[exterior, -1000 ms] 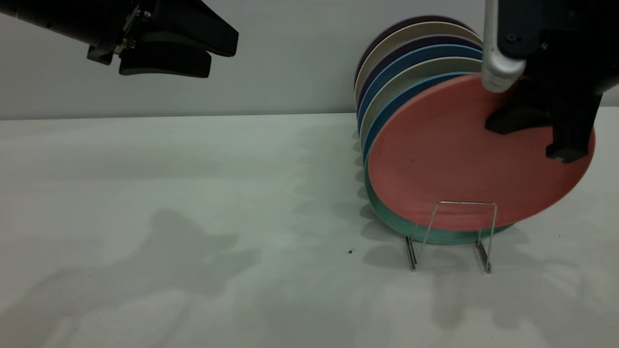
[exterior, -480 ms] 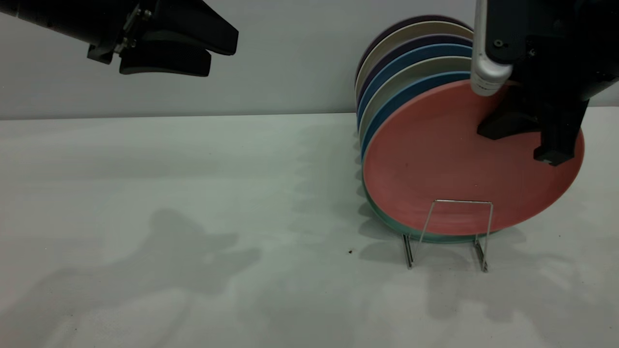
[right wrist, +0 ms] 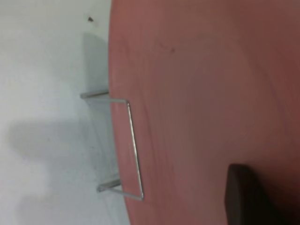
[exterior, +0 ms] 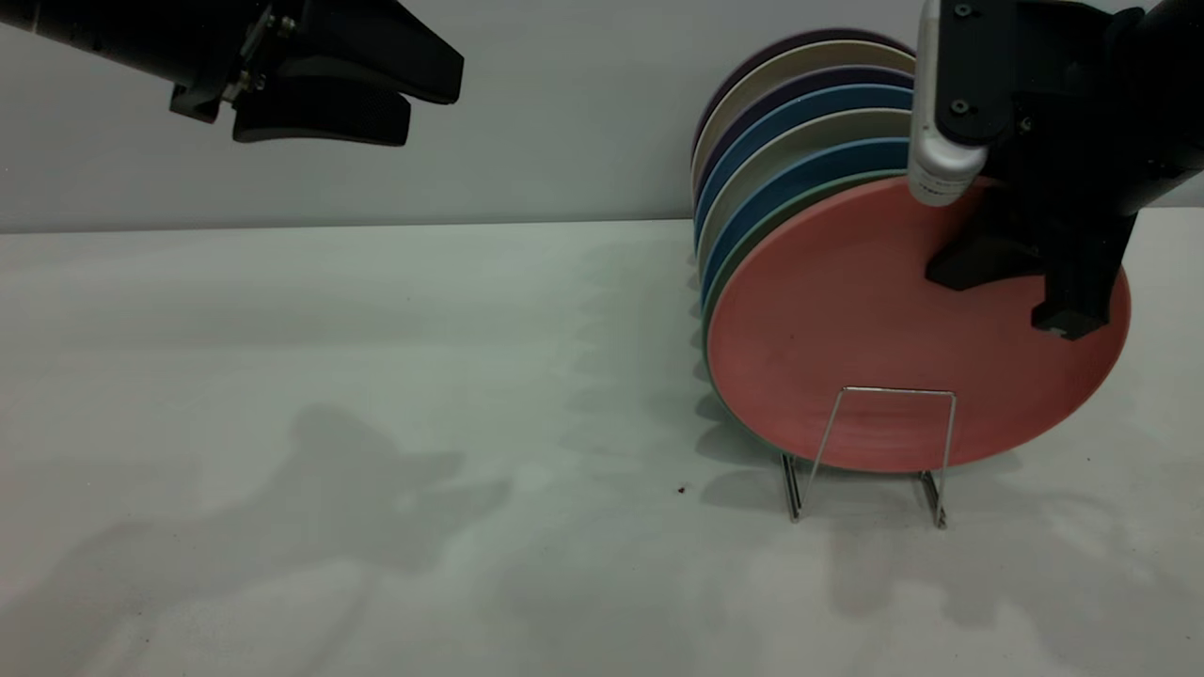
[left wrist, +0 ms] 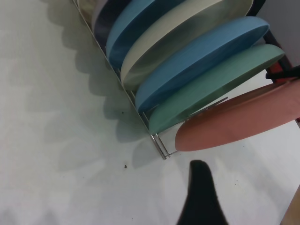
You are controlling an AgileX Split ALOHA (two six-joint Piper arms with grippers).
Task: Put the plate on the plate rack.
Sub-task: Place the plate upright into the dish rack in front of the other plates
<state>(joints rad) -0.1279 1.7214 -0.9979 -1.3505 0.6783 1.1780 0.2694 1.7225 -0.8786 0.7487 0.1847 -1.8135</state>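
Note:
The salmon-pink plate's lower edge point(exterior: 878, 467) is high behind the rack's front loop. My right gripper should gently move the plate forward and lower it between the loop's feet point(exterior: 866, 519) before letting go of it.
The salmon-pink plate point(exterior: 847, 329) stands nearly upright at the front of the row, just behind the front loop of the silver wire plate rack point(exterior: 889, 393). Its lower edge is down among the wires. My right gripper point(exterior: 1061, 303) is shut on the plate's upper right rim; one black finger lies across the plate's face in the right wrist view point(right wrist: 243, 197). The plate point(right wrist: 211, 93) fills that view, with the rack loop point(right wrist: 133, 145) in front of it. In the left wrist view the plate point(left wrist: 239, 122) leans in front of the teal plate point(left wrist: 211, 89). My left gripper point(exterior: 376, 89) hangs high at the far left.
Several plates stand in the rack behind the pink one: teal point(exterior: 743, 246), blue point(exterior: 800, 179), cream point(exterior: 818, 132), and darker ones at the back. A grey wall runs behind the table. A small dark speck point(exterior: 681, 489) lies left of the rack.
The right gripper has lowered the pink plate and shifted it left. The plate now sits lower behind the front loop and hides most of the teal plate. The left arm has not moved.

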